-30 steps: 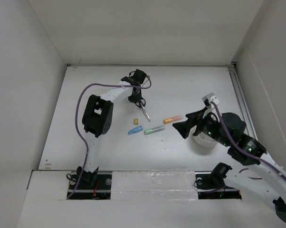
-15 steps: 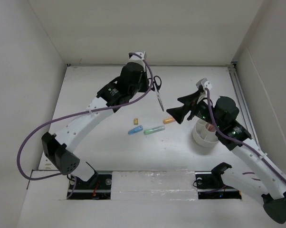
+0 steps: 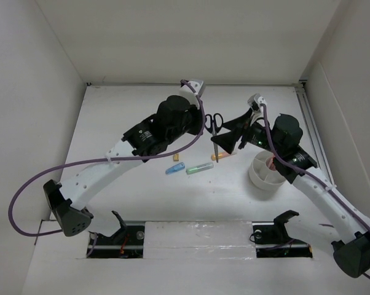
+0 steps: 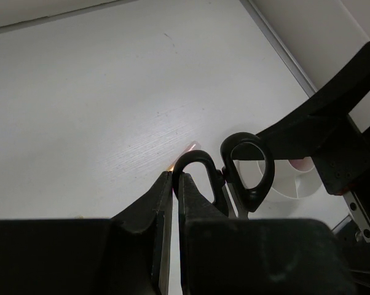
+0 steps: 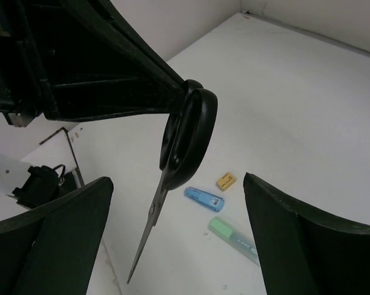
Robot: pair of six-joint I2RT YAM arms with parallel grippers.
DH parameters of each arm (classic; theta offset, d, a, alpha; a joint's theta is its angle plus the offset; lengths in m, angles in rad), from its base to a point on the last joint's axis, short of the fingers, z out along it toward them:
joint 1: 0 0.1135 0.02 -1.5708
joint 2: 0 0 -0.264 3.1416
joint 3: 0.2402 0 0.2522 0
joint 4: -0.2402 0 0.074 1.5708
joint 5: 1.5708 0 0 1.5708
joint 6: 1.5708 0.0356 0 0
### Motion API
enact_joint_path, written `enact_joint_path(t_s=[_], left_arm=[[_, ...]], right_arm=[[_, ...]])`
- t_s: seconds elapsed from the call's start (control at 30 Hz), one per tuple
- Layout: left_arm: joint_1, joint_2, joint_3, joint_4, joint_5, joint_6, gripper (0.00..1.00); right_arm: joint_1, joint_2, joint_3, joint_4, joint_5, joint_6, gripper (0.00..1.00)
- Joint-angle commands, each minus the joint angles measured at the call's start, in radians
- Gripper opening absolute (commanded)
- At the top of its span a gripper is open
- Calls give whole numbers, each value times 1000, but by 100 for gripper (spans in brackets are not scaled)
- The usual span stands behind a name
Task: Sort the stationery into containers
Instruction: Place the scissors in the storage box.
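Observation:
The scissors are held by a loop in my left gripper, far from the white cup (image 3: 266,171). Next, my right gripper grabs them below the loops (image 3: 214,131) and brings them to the cup.
My left gripper (image 3: 207,121) is shut on one black handle loop of the scissors (image 3: 216,123) and holds them in the air with the blade hanging down. In the left wrist view the jaws (image 4: 173,179) pinch that loop of the scissors (image 4: 249,178). My right gripper (image 3: 232,133) is open just right of the scissors. In the right wrist view its fingers (image 5: 176,182) stand wide on either side of the scissors (image 5: 186,138), not touching. The blue marker (image 3: 174,168), green marker (image 3: 199,167) and orange marker (image 3: 220,157) lie on the table. The white cup (image 3: 263,178) stands to the right.
The yellow block (image 5: 225,180) lies beyond the blue marker (image 5: 203,198) and green marker (image 5: 234,236). Something pink-red (image 3: 271,163) sits inside the cup. White walls enclose the table on the left, back and right.
My left arm has lifted the scissors off the table and carried them right. My right gripper has moved back and left to meet them.

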Motion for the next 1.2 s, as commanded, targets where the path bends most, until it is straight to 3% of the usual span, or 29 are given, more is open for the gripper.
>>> enact_joint_path(t_s=[0.0, 0.07, 0.17, 0.2, 0.27, 0.53, 0.63, 0.73, 0.8, 0.83, 0.87, 0.97, 1.17], left_arm=[[-3, -53, -6, 61, 16, 25, 0], [-16, -63, -19, 61, 17, 25, 0], [-28, -85, -19, 61, 8, 34, 0], [-28, -85, -28, 61, 8, 34, 0], [-28, -96, -37, 72, 45, 34, 0], [-39, -105, -46, 81, 76, 43, 0], [-49, -96, -46, 81, 76, 54, 0], [-49, -96, -46, 81, 76, 54, 0], [-49, -131, -46, 81, 45, 23, 37], [-49, -148, -46, 101, 1, 8, 65], [-49, -168, -58, 101, -25, -10, 99], [-49, -244, -68, 115, -123, -90, 100], [-49, -355, -81, -80, -239, -181, 100]], right_arm=[[17, 17, 52, 86, -12, 34, 93], [28, 28, 52, 118, 0, 58, 89], [37, 51, 63, 130, -9, 72, 75], [37, 66, 63, 139, -9, 72, 61], [37, 82, 72, 139, 12, 83, 47], [46, 128, 122, 171, -28, 123, 42], [46, 128, 122, 172, -25, 135, 2], [46, 128, 122, 172, 7, 144, 0], [46, 82, 97, 172, 50, 120, 0], [33, 65, 86, 153, 73, 109, 0], [5, 47, 70, 136, 125, 97, 0], [-70, -51, 24, 116, 268, 75, 0], [-176, -284, -110, 116, 555, -18, 0]])
